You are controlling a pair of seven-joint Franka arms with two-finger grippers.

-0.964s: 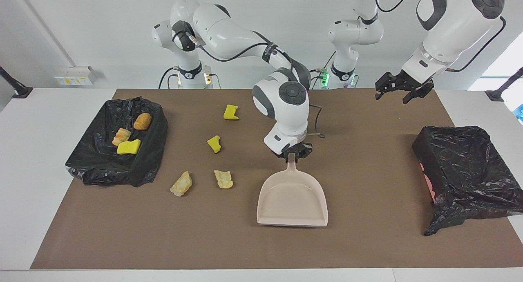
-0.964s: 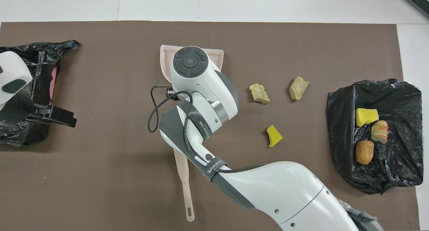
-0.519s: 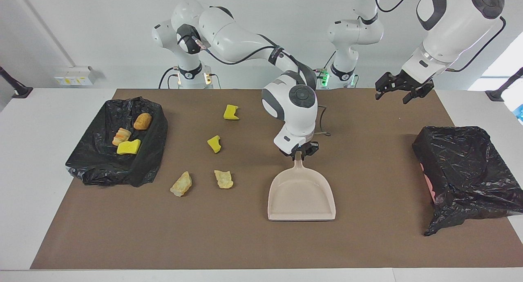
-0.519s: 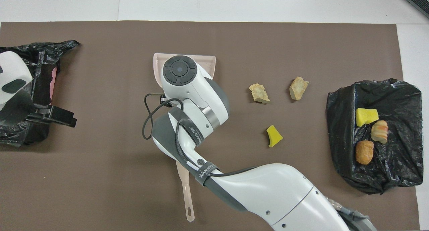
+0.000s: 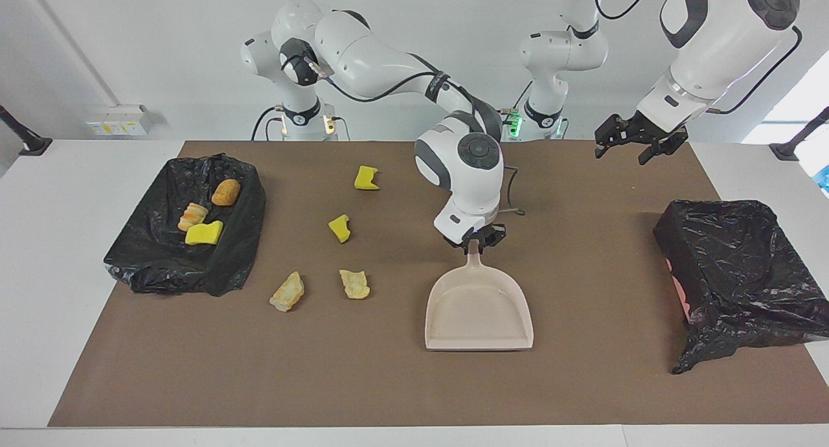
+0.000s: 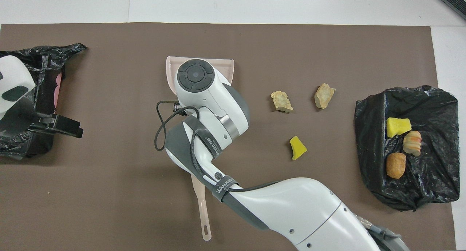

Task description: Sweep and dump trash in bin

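Note:
The beige dustpan (image 6: 224, 68) will come away from a separate brush when I lift it, because the long slotted handle (image 6: 204, 216) reaches far from the dustpan's rim.
My right gripper (image 5: 476, 241) is shut on the handle of the beige dustpan (image 5: 479, 311), whose mouth faces away from the robots at mid-table. In the overhead view the arm hides that gripper; the pan's rim (image 6: 171, 63) and another tool's handle end (image 6: 204, 222) show. Loose trash lies on the mat toward the right arm's end: two yellow sponge chunks (image 5: 366, 177) (image 5: 339, 227) and two tan lumps (image 5: 288, 291) (image 5: 355, 284). The black-lined bin (image 5: 155, 265) there holds three scraps (image 5: 204, 232). My left gripper (image 5: 638, 144) hangs open and empty, raised near the other bin.
A second black-lined bin (image 5: 738, 272) stands at the left arm's end of the brown mat (image 5: 388, 382). A thin black cable (image 5: 511, 210) loops from the right wrist. White table surrounds the mat.
The right arm carried the dustpan toward the left arm's end of the table, then nearly stopped. The trash and the left arm have stayed where they were.

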